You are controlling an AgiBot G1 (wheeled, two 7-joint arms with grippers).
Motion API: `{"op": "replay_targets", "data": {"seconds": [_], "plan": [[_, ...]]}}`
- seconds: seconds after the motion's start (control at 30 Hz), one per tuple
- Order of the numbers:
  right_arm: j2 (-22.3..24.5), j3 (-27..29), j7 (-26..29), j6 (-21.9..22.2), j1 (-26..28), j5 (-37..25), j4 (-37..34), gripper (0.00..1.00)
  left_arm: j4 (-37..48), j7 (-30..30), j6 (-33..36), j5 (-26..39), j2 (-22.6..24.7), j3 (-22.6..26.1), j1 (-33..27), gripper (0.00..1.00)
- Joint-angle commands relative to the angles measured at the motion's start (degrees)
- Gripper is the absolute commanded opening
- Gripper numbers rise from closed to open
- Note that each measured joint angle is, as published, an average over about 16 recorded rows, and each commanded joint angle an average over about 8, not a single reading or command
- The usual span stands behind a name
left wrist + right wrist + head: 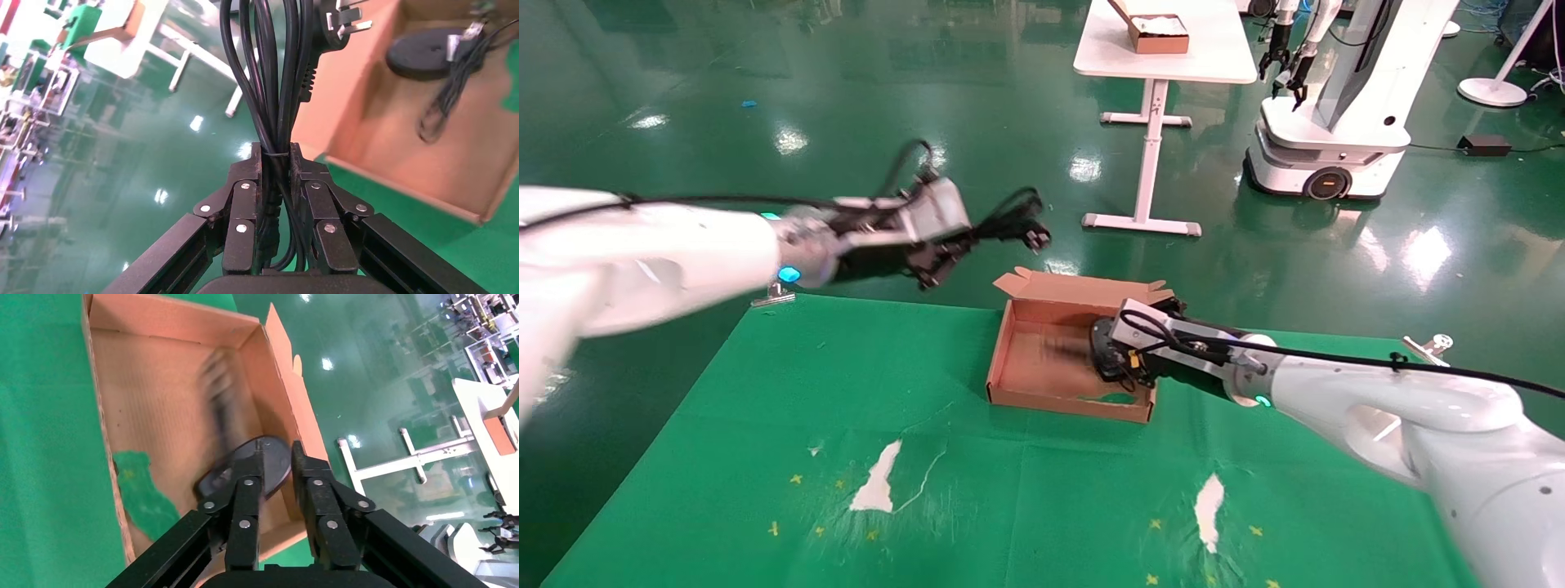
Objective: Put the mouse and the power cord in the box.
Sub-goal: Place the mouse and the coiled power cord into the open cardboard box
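Observation:
The mouse (422, 55) is below my right gripper, which is in the box. My right gripper needs to move out of the way before my left gripper swings the power cord over the box (1053, 358).
The power cord (1009, 220) hangs as a thick black bundle in my left gripper (944, 251), raised off the table's far edge, left of and beyond the box (1050, 400). In the left wrist view that gripper (276, 153) is shut on the power cord (275, 73), whose pronged plug (333, 24) points away. My right gripper (1101, 358) is lowered inside the box at its right end. Its fingers (306, 478) stand slightly apart, open, just over the black mouse (216, 478), which lies on the box floor (153, 386). The mouse's thin cable (447, 98) trails beside it.
The brown box sits on a green cloth (846, 425) with white torn patches (878, 486). Metal clips (772, 296) hold the cloth's far corners. Beyond are a white table (1214, 57) carrying a second cardboard box (1160, 34), and another robot (1336, 122).

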Motion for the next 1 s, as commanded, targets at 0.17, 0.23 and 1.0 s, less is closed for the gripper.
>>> {"op": "replay_targets", "data": {"seconds": [0.17,0.23,1.0], "plan": [[1.9,0.1,-0.5,1.5,0.2,0.4,-1.3,1.00,-6.8,0.5,-1.2,-0.1,1.6,2.4,4.9,0.00],[3.4,0.2,-1.0,1.5,0.7,0.6,-1.6,1.00,-10.3,0.0,-1.1,-0.6,1.8,4.4,6.7,0.00],[26.7,-7.6,1.0,-37.0,13.2,-10.2,0.5,1.00,-29.7,-23.0,-4.6,-1.3,1.6,36.2,9.8,0.00]]}}
